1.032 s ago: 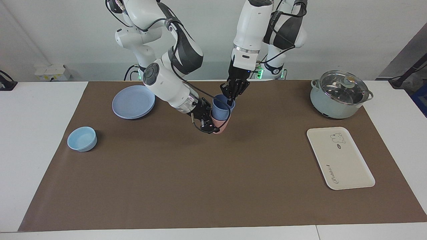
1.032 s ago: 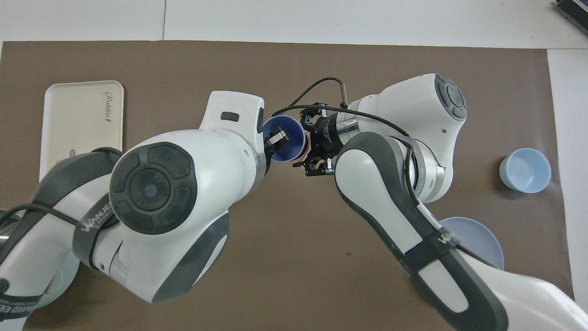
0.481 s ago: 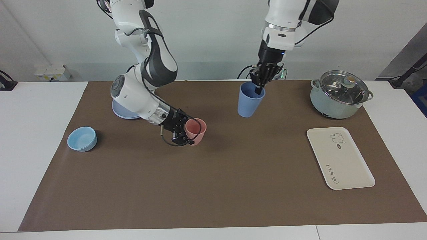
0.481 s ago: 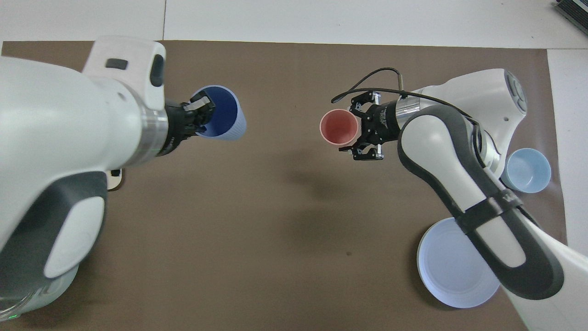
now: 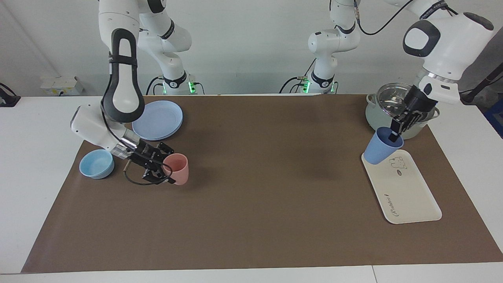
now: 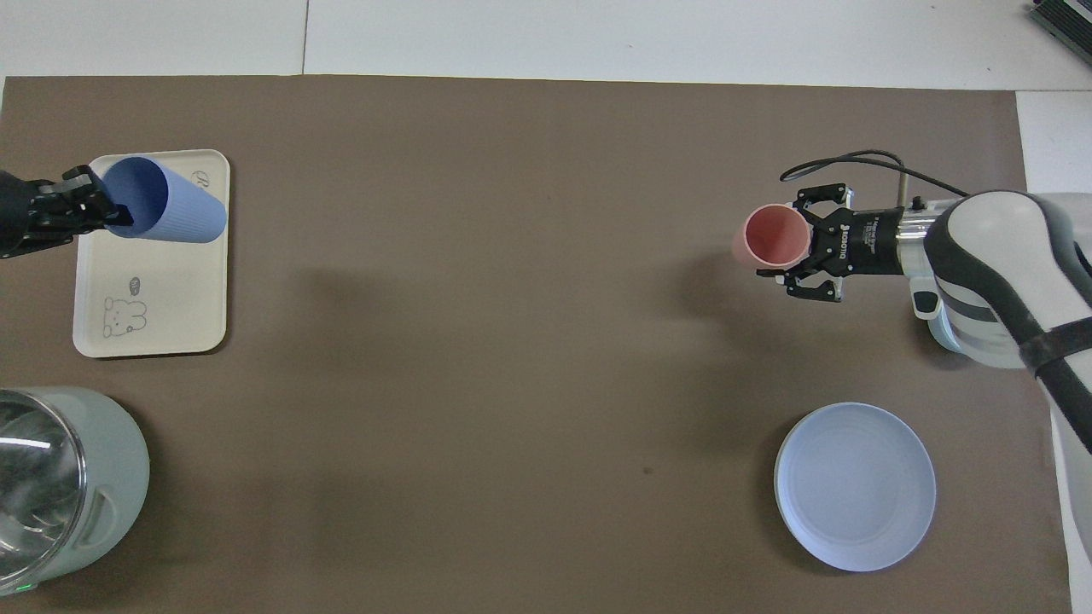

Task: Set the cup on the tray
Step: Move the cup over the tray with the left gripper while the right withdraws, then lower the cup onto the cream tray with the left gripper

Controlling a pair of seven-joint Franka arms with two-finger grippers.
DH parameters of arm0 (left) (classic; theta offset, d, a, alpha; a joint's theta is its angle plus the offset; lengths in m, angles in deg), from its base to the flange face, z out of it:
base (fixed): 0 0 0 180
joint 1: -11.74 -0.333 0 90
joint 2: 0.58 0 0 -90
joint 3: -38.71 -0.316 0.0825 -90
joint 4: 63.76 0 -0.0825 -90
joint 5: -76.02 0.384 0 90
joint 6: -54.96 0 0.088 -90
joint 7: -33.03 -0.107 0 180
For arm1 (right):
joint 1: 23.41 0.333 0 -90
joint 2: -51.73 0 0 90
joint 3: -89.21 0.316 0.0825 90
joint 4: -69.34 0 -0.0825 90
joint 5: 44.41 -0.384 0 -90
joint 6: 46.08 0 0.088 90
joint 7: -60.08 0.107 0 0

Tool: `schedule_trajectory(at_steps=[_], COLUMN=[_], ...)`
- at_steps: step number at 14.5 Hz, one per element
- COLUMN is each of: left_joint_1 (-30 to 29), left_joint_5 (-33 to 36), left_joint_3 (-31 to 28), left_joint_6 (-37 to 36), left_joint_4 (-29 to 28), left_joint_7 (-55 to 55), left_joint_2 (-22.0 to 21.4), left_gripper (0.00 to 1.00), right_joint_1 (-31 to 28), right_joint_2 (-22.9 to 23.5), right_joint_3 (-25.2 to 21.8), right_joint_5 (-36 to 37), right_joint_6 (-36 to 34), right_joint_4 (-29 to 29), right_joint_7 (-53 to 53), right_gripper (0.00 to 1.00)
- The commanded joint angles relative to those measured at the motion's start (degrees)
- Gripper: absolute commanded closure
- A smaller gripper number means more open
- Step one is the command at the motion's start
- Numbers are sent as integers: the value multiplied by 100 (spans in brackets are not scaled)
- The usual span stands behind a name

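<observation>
My right gripper is lowering the pink cup [image 5: 179, 169], which hangs upright and clear of the light-blue bowl. It should keep going down until the cup stands on the open mat [image 5: 149, 192].
The periwinkle-blue cup [image 5: 379, 148] hangs tilted in my left gripper [image 5: 393, 135], which is shut on its rim with one finger inside. It is held in the air over the cream-white tray [image 5: 406, 192] with the bear drawing, at the left arm's end of the table. In the overhead view the cup [image 6: 175, 213] and left gripper [image 6: 102, 209] cover one end of the tray [image 6: 171, 290]. My right gripper [image 5: 171, 167] is shut on a pink cup [image 5: 178, 169] low at the mat, at the right arm's end; both also show in the overhead view [image 6: 781, 241] [image 6: 772, 237].
A pale green pot with a glass lid [image 5: 399, 112] stands nearer to the robots than the tray. A round blue plate [image 5: 157, 120] and a light-blue bowl [image 5: 96, 163] lie at the right arm's end. A brown mat [image 5: 251, 196] covers the table.
The left gripper lifted the blue cup out of the pink cup and carried it to over the tray. The right gripper carried the pink cup toward the right arm's end.
</observation>
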Motion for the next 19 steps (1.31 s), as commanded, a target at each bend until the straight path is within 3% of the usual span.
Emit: schedule_trajectory(at_steps=[1,4,7,8,9,10,11,12,13,17,19], left_joint_1=[-812,-1158,-1193,-1167,-1184,-1184,-1167,-1167,-1167,-965,-842], left_joint_5=[-236,-289,-490,-552,-553,-553,-553,-553,-553,-439,356], left_joint_3=[101,101,110,110,110,110,101,110,110,118,162], left_joint_6=[385,657,1473,1537,1555,1590,1694,1669,1608,644,28], left_joint_4=[-127,-258,-855,-882,-874,-874,-883,-857,-769,-146,74], left_joint_7=[-1494,-2148,-2596,-2693,-2772,-2877,-2939,-2949,-2949,-2878,-2887], left_joint_2=[508,721,869,922,984,1045,1054,1063,1046,625,309], left_gripper=[100,100,100,100,100,97,60,7,0,0,0], right_joint_1=[-466,-766,-784,-679,-661,-652,-643,-643,-643,-722,-766], right_joint_2=[-37,297,334,307,255,237,219,219,210,105,105], right_joint_3=[82,82,82,73,73,73,73,64,55,55,47], right_joint_5=[-209,-445,-499,-508,-491,-490,-421,-385,-341,877,1152], right_joint_6=[341,314,323,497,612,639,639,648,648,710,736], right_joint_4=[-349,-253,-253,-287,-288,-288,-288,-296,-297,-288,-279], right_joint_7=[-174,-296,-561,-482,-438,-412,-420,-481,-499,-901,-1699], right_gripper=[100,100,100,79,39,5,4,2,2,1,1])
